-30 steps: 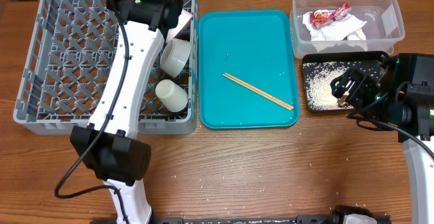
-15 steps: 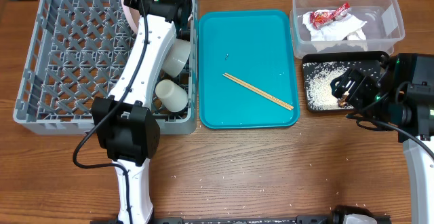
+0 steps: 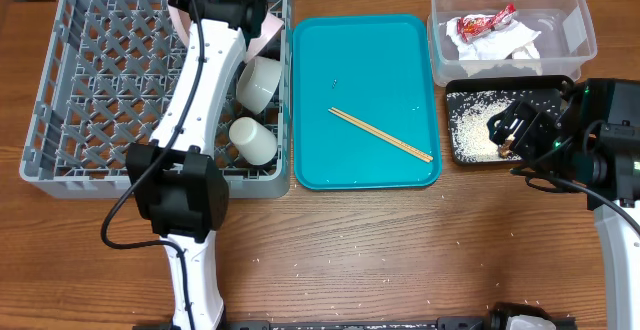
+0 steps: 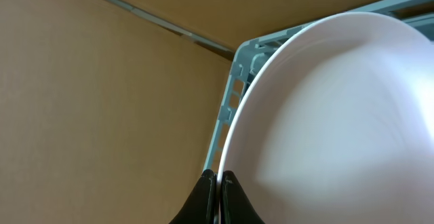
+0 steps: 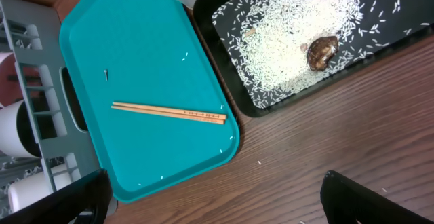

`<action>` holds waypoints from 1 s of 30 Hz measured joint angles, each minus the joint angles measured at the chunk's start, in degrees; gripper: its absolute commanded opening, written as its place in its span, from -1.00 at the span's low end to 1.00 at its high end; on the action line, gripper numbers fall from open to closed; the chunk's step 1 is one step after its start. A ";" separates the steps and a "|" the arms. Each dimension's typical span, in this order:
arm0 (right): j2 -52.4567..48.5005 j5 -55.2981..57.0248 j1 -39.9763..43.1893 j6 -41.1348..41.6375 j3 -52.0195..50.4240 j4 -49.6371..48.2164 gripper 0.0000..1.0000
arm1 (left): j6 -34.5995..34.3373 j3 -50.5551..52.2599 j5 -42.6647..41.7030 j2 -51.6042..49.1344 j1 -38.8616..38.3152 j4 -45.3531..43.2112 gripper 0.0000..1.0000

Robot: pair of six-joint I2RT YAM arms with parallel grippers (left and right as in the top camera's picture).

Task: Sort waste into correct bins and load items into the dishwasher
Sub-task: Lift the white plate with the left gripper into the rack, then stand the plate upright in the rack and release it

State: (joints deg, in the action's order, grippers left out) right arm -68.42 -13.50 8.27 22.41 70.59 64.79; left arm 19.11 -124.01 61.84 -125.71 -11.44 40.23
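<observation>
The robot's left gripper has the white-pinkish plate (image 3: 179,18) on edge over the grey dish rack (image 3: 160,58), clear of the white bowl, so it should carry on moving down until the rack holds the plate up.
My left gripper (image 4: 218,182) is shut on the rim of the white-pinkish plate (image 4: 332,115), held on edge over the far right corner of the grey dish rack (image 3: 100,70); the rack's wall (image 4: 232,95) shows behind the plate. A white bowl (image 3: 258,82) and a small white cup (image 3: 252,140) sit in the rack. The chopsticks (image 3: 380,134) lie on the teal tray (image 3: 330,50). My right gripper (image 5: 215,178) is open and empty, above the black tray (image 3: 460,95) of rice (image 5: 291,27) and a brown scrap (image 5: 321,51).
The clear tub (image 3: 575,20) at the far right holds the red-and-white wrapper (image 3: 485,20) and white napkin (image 3: 500,45). Stray rice grains lie on the wooden table (image 3: 400,250) and on the teal tray. The left arm (image 3: 195,120) stretches across the rack.
The left arm has come down and shifted a little sideways over the rack's far right corner, the plate still in its grip. The right arm has not moved.
</observation>
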 measured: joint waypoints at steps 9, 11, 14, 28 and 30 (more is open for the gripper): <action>0.00 0.00 0.00 0.04 0.00 -0.02 1.00 | 0.39 0.00 -4.31 -0.70 1.05 0.00 -0.92; 0.00 0.00 -0.02 -0.02 0.00 -0.04 1.00 | 0.39 0.00 -4.70 -1.73 1.05 0.00 -0.92; 0.00 0.00 -0.02 0.00 0.00 -0.04 1.00 | 0.39 0.00 -5.03 -3.98 1.05 0.02 -0.92; 0.00 -0.02 0.00 0.02 0.00 -0.02 1.00 | -3.58 0.00 -5.44 -7.80 1.05 0.59 0.28; 0.00 0.00 0.00 0.02 0.00 -0.02 1.00 | -4.76 0.00 -7.10 -7.37 1.05 1.92 0.37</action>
State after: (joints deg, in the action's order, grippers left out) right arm -68.42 -13.50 8.27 22.44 70.59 64.77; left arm 14.35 -124.01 54.74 -133.08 -10.39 42.15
